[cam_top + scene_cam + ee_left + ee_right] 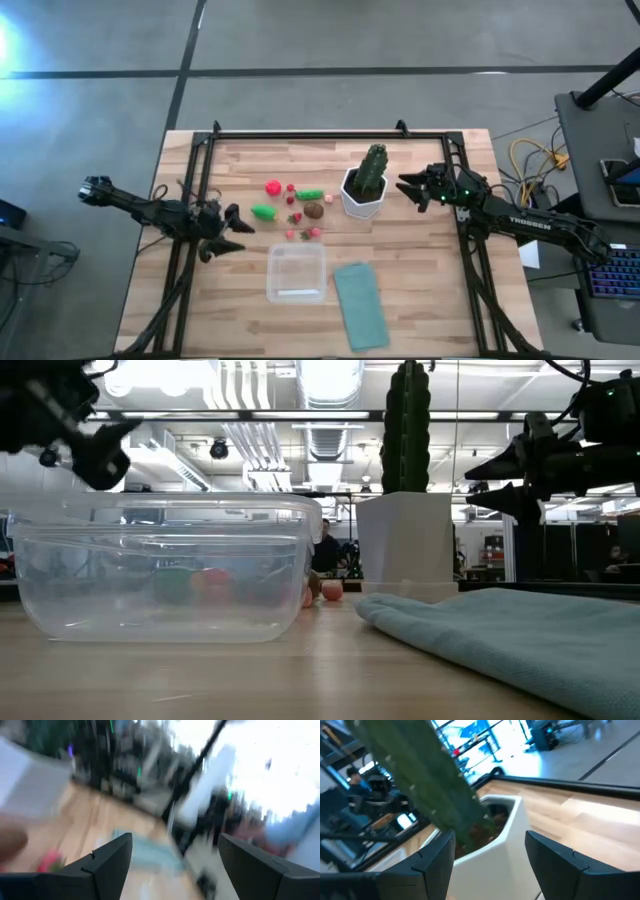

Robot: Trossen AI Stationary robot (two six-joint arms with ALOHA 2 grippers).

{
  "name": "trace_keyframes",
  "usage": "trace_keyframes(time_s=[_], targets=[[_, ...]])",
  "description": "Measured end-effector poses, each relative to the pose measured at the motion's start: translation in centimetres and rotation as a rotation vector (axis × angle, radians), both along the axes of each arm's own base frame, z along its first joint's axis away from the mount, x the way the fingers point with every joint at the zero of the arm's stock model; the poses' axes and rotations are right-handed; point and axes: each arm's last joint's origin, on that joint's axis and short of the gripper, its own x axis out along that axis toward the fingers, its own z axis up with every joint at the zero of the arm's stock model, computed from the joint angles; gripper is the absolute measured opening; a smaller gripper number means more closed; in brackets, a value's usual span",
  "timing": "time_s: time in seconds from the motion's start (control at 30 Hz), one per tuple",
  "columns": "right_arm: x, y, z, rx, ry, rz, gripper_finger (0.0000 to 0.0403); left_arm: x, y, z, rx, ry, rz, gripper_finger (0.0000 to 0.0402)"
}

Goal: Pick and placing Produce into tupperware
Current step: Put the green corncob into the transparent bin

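Observation:
My left gripper's open fingers (229, 232) are pointing level across the table. Next, my left gripper moves back, goes up and tilts down over the green piece (264, 212) from above.
The produce lies loose on the table's middle: a red round piece (273, 187), two green pieces (309, 194) (264, 211), a brown round one (314, 210) and tiny red and pink bits (296, 217). The clear square tupperware (296, 272) stands nearer the front edge, with nothing visible in it. My left gripper (232, 230) hovers open, left of the produce and above the table. My right gripper (408, 190) stands open just right of the cactus pot (362, 195), level with it. In the right wrist view the pot (492, 827) shows beyond the open fingers (437, 857).
A tall green cactus (374, 168) in a white pot stands right of the produce. A flat teal cloth (360, 305) lies right of the tupperware near the front edge. A black frame (330, 136) runs around the table's far and side edges.

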Motion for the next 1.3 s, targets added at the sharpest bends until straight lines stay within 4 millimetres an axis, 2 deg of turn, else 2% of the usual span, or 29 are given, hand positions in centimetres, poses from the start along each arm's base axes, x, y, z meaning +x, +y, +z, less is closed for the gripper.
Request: trace_keyframes(time_s=[0.3, 0.47, 0.57, 0.63, 0.7, 0.77, 0.87, 1.0, 1.07, 1.17, 1.3], targets=[[0.0, 0.0, 0.0, -0.002, -0.005, -0.001, 0.0233, -1.4, 0.7, 4.2, -0.185, -0.441, 0.045, 0.0280], [0.0, 0.0, 0.0, -0.002, -0.005, -0.001, 0.0233, -1.9, 0.9, 4.9, -0.199, -0.521, 0.075, 0.0280], [0.0, 0.0, 0.1, -0.002, -0.005, -0.001, 0.0233, -2.0, 1.5, 5.5, -0.205, -0.509, 0.268, 0.0280], [0.0, 0.0, 0.0, -0.002, -0.005, -0.001, 0.0233, -2.0, 1.6, 6.3, -0.126, -0.496, 0.365, 0.0280], [0.0, 0.0, 0.1, -0.003, -0.005, -0.001, 0.0233, -1.7, 1.6, 6.8, -0.005, -0.433, 0.402, 0.0280], [0.0, 0.0, 0.0, -0.005, -0.003, -0.001, 0.0233, -1.3, 1.6, 7.0, 0.094, -0.292, 0.458, 0.0280], [0.0, 0.0, 0.0, -0.008, -0.002, -0.001, 0.0233, -1.0, 2.0, 6.9, 0.237, 0.000, 0.599, 0.0280], [0.0, 0.0, 0.1, -0.010, -0.002, -0.001, 0.0233, -1.8, 2.7, 6.9, 0.473, 0.371, 0.747, 0.0280], [0.0, 0.0, 0.0, -0.010, -0.002, -0.001, 0.0233, -2.3, 2.9, 7.2, 0.526, 0.490, 0.752, 0.0280], [0.0, 0.0, 0.1, -0.010, -0.002, -0.001, 0.0233, -2.4, 2.9, 8.3, 0.553, 0.580, 0.705, 0.0280], [0.0, 0.0, 0.0, -0.010, -0.002, -0.001, 0.0233, -1.3, 2.3, 9.2, 0.613, 0.639, 0.593, 0.0280]])
